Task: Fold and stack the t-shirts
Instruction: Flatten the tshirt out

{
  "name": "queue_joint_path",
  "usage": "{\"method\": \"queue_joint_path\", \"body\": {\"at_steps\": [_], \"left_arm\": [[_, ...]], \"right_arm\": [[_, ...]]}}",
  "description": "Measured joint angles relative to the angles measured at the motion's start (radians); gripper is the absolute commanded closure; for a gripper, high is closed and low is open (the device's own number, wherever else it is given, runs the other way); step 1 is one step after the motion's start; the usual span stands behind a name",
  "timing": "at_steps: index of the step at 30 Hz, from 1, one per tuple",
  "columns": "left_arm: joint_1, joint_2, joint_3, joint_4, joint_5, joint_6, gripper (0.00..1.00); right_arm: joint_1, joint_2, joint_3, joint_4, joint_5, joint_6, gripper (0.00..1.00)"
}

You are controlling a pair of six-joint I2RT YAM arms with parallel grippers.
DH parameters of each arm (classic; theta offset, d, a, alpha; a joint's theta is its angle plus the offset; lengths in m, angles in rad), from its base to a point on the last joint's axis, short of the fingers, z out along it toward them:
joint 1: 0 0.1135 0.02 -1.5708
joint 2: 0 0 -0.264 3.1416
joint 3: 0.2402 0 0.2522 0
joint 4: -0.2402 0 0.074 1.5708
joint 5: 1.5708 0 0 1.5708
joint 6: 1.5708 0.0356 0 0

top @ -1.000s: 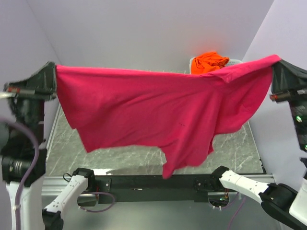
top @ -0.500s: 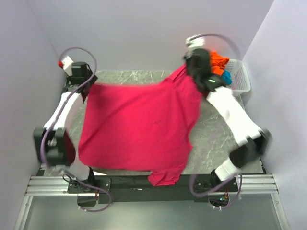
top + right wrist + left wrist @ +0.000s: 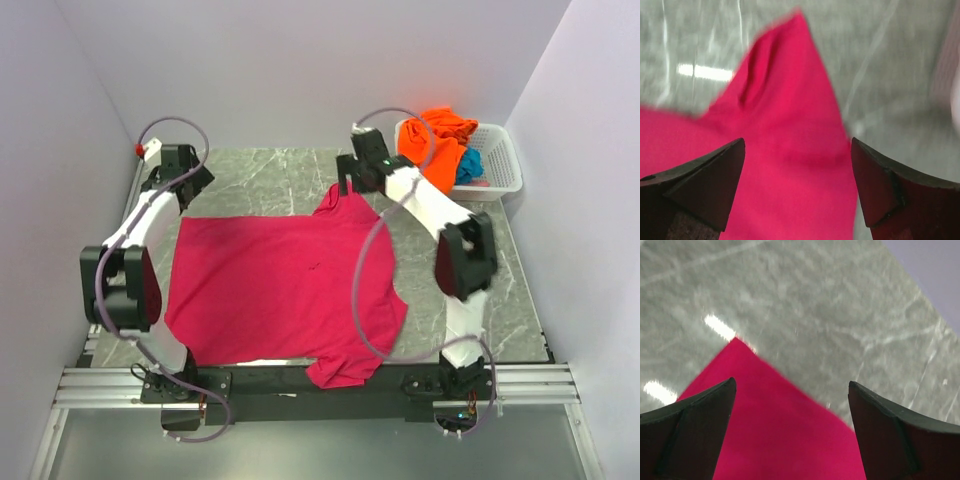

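Next, I pull the t-shirt's far corners [image 3: 350, 208] toward the back wall with my left gripper and right gripper before I fold, because the magenta-pink t-shirt hangs over the table's near edge [image 3: 342, 372].
The magenta-pink t-shirt [image 3: 280, 285] lies spread out on the marble table [image 3: 270, 170], with one part hanging over the near edge. Its far left corner [image 3: 780, 435] shows under my left gripper [image 3: 791, 385], which is open and holds nothing. In the top view the left gripper [image 3: 190, 190] hovers at that corner. My right gripper [image 3: 350, 188] is open over the rumpled far right corner [image 3: 790, 125] of the shirt, fingers apart with cloth below them. An orange t-shirt [image 3: 440, 135] and a teal-blue t-shirt [image 3: 468, 165] sit in the basket.
A white lattice basket [image 3: 503, 170] stands at the table's far right corner, close to the right arm. Purple walls close in the left, back and right sides. Bare marble shows along the far and right sides of the shirt.
Both arms swung from holding the pink shirt stretched up in the air to the far side of the table. Both grippers opened and let go, and the shirt now lies flat.
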Motion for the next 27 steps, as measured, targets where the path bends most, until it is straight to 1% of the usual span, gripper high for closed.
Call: {"method": "queue_joint_path", "body": {"at_steps": [1, 3, 7, 9, 12, 16, 20, 24, 27], "left_arm": [[0.0, -0.027, -0.033, 0.008, 0.02, -0.003, 0.01], [-0.002, -0.078, -0.107, 0.021, 0.053, -0.014, 0.01], [-0.003, -0.145, -0.267, 0.03, 0.097, -0.034, 0.01], [-0.003, -0.164, -0.338, 0.036, 0.114, -0.043, 0.01], [-0.004, -0.174, -0.408, 0.04, 0.137, -0.049, 0.01], [-0.004, -0.151, -0.422, 0.055, 0.158, -0.049, 0.0], [-0.004, -0.084, -0.416, 0.075, 0.166, -0.049, 0.01], [-0.004, -0.003, -0.351, 0.079, 0.169, -0.045, 0.01], [-0.003, 0.069, -0.276, 0.074, 0.166, -0.04, 0.01]], "right_arm": [[0.002, -0.059, -0.065, 0.001, -0.008, 0.031, 0.08], [0.003, -0.22, -0.25, 0.029, -0.033, 0.108, 0.08], [0.005, -0.444, -0.528, 0.093, -0.126, 0.217, 0.08], [0.007, -0.483, -0.625, 0.128, -0.177, 0.253, 0.08], [0.008, -0.463, -0.705, 0.14, -0.213, 0.286, 0.08], [0.009, -0.383, -0.721, 0.142, -0.217, 0.304, 0.08], [0.008, -0.298, -0.708, 0.143, -0.211, 0.31, 0.08], [0.005, -0.191, -0.6, 0.108, -0.201, 0.31, 0.08], [-0.013, -0.098, -0.473, 0.072, -0.198, 0.304, 0.08]]}}
